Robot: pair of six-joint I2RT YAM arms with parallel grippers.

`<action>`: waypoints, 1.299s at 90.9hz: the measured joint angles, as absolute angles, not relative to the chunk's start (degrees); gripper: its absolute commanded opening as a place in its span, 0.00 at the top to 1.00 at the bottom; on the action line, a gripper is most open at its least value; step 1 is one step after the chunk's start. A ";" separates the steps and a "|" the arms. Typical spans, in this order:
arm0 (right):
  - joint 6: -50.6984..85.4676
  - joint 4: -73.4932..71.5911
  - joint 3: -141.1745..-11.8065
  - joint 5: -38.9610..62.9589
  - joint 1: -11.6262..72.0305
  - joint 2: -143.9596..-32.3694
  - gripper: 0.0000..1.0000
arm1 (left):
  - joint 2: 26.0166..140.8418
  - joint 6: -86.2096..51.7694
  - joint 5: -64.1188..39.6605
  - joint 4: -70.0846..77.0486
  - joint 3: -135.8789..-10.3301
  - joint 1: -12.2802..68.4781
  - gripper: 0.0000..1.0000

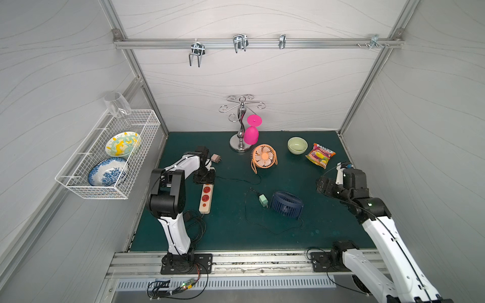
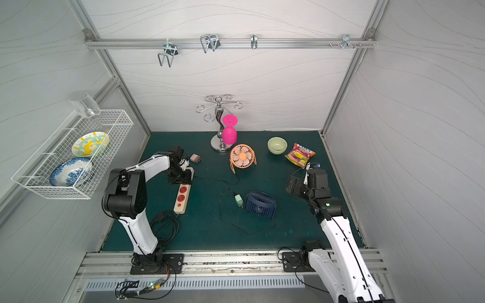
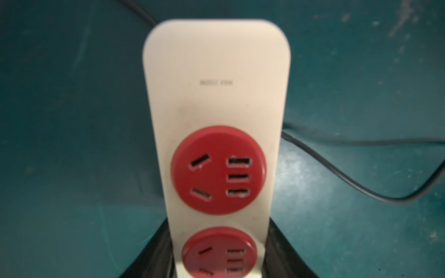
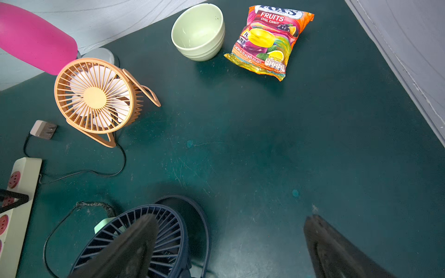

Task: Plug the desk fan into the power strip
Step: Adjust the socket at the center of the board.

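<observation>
I should set the power strip down with my left gripper and pull the cord's plug side (image 3: 140,11) clear first, because the orange desk fan's cord runs (image 3: 284,133) under the power strip.
The cream power strip (image 1: 205,199) (image 2: 181,200) lies lengthwise on the green mat at the left. My left gripper (image 1: 204,179) (image 3: 219,223) is shut on its far end; one black finger presses each long side, with a red socket (image 3: 218,169) just beyond them. An orange desk fan (image 1: 264,156) (image 4: 96,96) stands mid-back; its pinkish plug (image 1: 216,158) (image 4: 43,128) lies loose on the mat beyond the strip. A navy desk fan (image 1: 286,204) (image 4: 144,240) lies in the middle beside a loose green plug (image 1: 263,200). My right gripper (image 1: 325,185) (image 4: 231,217) hangs open and empty, right of the navy fan.
A chrome glass stand (image 1: 240,143) with a pink glass (image 1: 251,135) stands at the back. A green bowl (image 1: 297,145) and a candy bag (image 1: 320,155) sit back right. A wire basket (image 1: 78,187) with plates hangs on the left wall. Black cords (image 1: 246,181) trail over the mat.
</observation>
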State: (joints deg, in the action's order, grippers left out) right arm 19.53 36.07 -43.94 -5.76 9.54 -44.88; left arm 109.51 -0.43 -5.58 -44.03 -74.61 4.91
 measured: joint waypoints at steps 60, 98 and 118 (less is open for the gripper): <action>19.55 36.25 -43.88 -5.56 9.69 -45.15 0.01 | 98.13 1.39 -0.89 -49.76 -68.55 0.32 0.93; 19.55 36.23 -43.72 -5.52 9.69 -45.06 0.01 | 111.11 1.34 -0.21 -56.36 -76.03 1.17 1.00; 19.53 36.23 -43.72 -5.54 9.69 -45.06 0.01 | 118.85 0.95 1.45 -65.41 -86.32 4.19 1.00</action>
